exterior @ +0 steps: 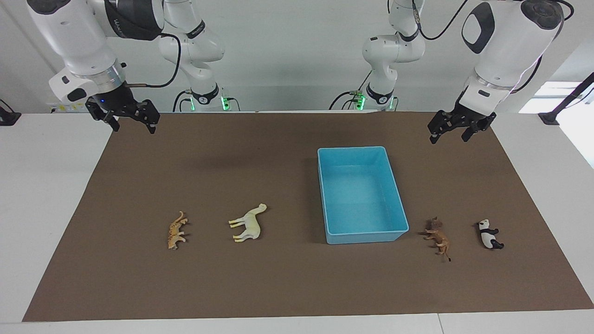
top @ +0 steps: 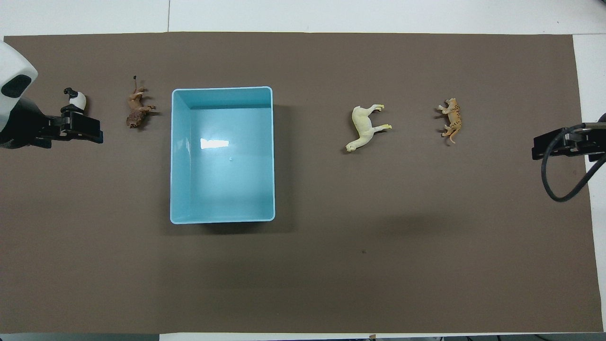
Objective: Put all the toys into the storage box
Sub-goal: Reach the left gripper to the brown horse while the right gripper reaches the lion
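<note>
The brown lion (top: 137, 109) is lying away from the panda and the storage box, so my left gripper keeps going toward the lion's body (exterior: 439, 237) until its fingers are on both sides of it.
All toys lie on their sides on the brown mat, in a row farther from the robots. The orange leopard (exterior: 177, 230) (top: 451, 120) and the cream horse (exterior: 248, 223) (top: 363, 127) lie toward the right arm's end. The brown lion (exterior: 437, 237) (top: 136, 111) and the panda (exterior: 489, 234) (top: 75, 98) lie toward the left arm's end. The light blue storage box (exterior: 364, 235) (top: 222, 219) stands between horse and lion, with nothing in it. My left gripper (exterior: 457, 130) (top: 83, 128) hangs open and empty, high over its own end of the mat. My right gripper (exterior: 132, 121) (top: 544, 147) hangs open and empty over the other end.
The brown mat (exterior: 278, 287) covers most of a white table (exterior: 46, 185). The arm bases stand at the table's robot end. A black cable (top: 563, 189) loops from the right wrist.
</note>
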`<action>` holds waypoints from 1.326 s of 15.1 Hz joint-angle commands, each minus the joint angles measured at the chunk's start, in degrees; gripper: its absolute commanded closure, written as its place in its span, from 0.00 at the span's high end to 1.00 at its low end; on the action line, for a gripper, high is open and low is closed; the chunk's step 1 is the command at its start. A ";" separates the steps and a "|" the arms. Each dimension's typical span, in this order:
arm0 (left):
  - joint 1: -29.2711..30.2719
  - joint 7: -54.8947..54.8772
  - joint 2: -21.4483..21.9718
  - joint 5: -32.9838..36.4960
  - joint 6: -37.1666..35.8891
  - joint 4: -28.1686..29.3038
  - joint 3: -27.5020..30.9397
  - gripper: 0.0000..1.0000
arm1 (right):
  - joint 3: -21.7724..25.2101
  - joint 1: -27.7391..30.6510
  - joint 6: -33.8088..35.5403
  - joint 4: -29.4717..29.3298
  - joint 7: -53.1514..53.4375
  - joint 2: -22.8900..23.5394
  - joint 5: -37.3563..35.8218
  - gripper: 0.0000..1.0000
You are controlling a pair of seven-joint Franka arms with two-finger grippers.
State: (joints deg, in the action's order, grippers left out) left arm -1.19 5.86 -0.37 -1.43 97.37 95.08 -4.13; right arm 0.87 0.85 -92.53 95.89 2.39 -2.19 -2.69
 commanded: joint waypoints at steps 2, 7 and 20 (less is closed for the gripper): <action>0.31 0.29 1.34 0.73 12.30 8.44 0.26 1.00 | -0.43 -0.76 -8.77 5.43 -1.86 0.34 1.72 1.00; 0.57 -0.32 -10.95 0.90 28.47 7.05 0.26 1.00 | -0.34 -0.41 -24.69 10.71 -2.91 8.51 1.81 1.00; 2.07 -2.43 -32.68 -1.03 46.86 -0.95 1.23 1.00 | -0.34 -0.23 -43.08 11.17 -4.58 21.96 3.39 1.00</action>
State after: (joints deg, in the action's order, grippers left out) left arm 0.69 2.67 -33.50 -1.69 143.34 93.72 -3.41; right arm 0.77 0.39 -133.58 108.77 -0.11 16.85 -0.72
